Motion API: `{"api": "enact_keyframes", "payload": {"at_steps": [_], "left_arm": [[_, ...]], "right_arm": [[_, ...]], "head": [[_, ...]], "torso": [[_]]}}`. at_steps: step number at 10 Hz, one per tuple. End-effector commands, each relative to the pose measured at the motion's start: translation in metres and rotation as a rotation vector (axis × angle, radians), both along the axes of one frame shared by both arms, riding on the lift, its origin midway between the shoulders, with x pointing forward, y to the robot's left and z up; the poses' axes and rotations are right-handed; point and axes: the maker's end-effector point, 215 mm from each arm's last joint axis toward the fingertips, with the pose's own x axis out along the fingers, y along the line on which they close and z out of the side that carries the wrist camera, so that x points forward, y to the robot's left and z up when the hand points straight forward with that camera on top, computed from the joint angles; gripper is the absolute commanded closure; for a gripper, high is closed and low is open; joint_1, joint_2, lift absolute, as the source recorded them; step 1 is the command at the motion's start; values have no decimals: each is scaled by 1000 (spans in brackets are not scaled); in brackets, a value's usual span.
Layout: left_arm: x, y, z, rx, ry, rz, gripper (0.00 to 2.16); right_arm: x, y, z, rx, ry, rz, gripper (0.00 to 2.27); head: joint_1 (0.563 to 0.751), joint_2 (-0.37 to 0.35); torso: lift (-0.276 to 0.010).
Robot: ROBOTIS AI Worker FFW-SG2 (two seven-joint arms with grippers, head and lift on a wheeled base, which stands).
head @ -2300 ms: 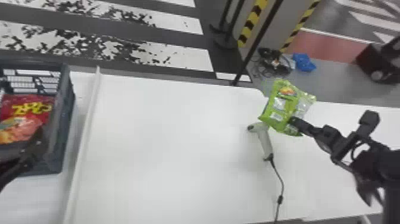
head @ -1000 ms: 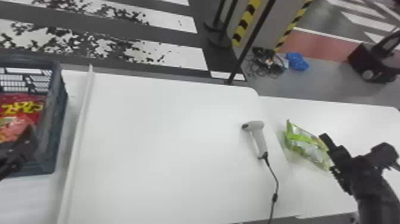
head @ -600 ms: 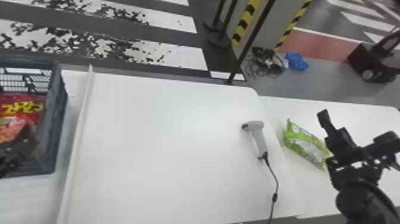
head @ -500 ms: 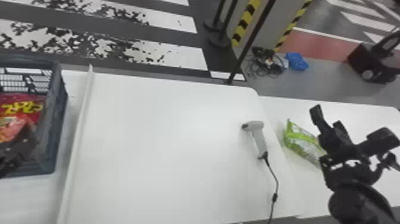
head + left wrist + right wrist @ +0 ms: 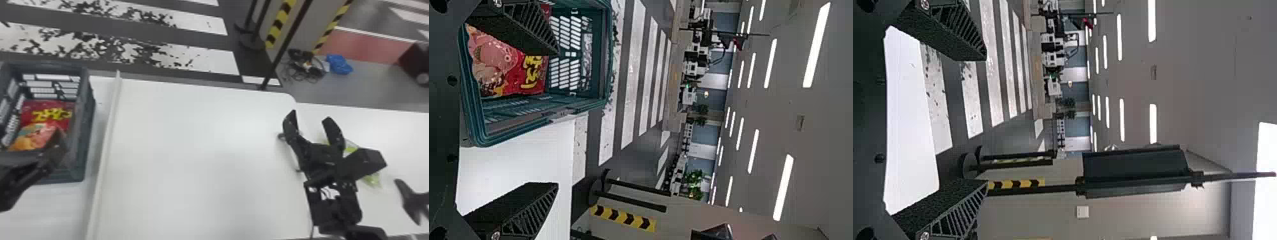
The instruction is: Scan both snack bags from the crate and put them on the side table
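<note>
The green snack bag (image 5: 372, 179) is on the side table, so I expect the crate to be empty when I lift the red snack bag (image 5: 46, 122) out.
My left gripper (image 5: 52, 150) hangs over the right side of the crate (image 5: 84, 134), beside the red snack bag (image 5: 52, 119) inside. In the left wrist view, the left gripper (image 5: 557, 119) is open, with the red bag (image 5: 509, 70) beyond one finger. My right gripper (image 5: 309, 123) stands open and empty above the table's right part, covering most of the scanner; the scanner's end (image 5: 281, 136) peeks out beside it. In the right wrist view, the right gripper (image 5: 986, 120) has parted fingers. Behind the right gripper, the green snack bag (image 5: 372, 180) lies partly hidden on the side table (image 5: 392, 134).
A raised white strip (image 5: 107, 137) runs along the white table (image 5: 191, 143), right of the crate. Black posts and a striped barrier (image 5: 281, 24) stand behind the table. A dark object (image 5: 413, 201) shows at the right edge.
The right gripper let go of the green bag, which came down onto the side table. The right gripper then moved left to over the scanner, opened. The head view has shifted slightly.
</note>
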Motion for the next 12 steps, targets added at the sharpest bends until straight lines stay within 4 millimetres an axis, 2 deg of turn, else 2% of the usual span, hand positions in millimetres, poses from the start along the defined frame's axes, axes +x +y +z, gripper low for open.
{"api": "enact_keyframes", "payload": {"at_steps": [1,2,3,4,6,7,9,10,11,12], "left_arm": [[0,-1,-2,3,4,-2,53],[-1,-4,-3,9,5,-7,53],[-1,-6,-4,13,6,-14,53],[0,-5,-3,17,1,-17,53],[3,-4,13,30,-20,-31,73],[9,5,16,57,4,-45,73],[28,36,25,147,32,-56,73],[38,57,35,181,29,-48,73],[52,64,52,248,-4,-81,73],[61,84,50,323,11,-84,73]], "right_arm": [[-7,62,-19,3,24,82,49],[-10,81,-32,7,48,99,53],[-12,91,-42,15,70,113,53],[-15,96,-45,23,76,117,53],[-19,95,-50,21,87,119,60],[-20,95,-51,20,90,119,60],[-22,94,-55,15,100,121,60],[-23,93,-55,15,101,120,60],[-24,94,-56,15,103,122,60],[-25,96,-57,17,104,124,60]], "head": [[695,-185],[695,-129],[695,-106],[695,-79],[695,-62],[695,-59],[695,-45],[695,-25],[695,-1],[695,10]], "torso": [[-87],[-87],[-87],[-87],[-87],[-87],[-87],[-87],[-87],[-87]]}}
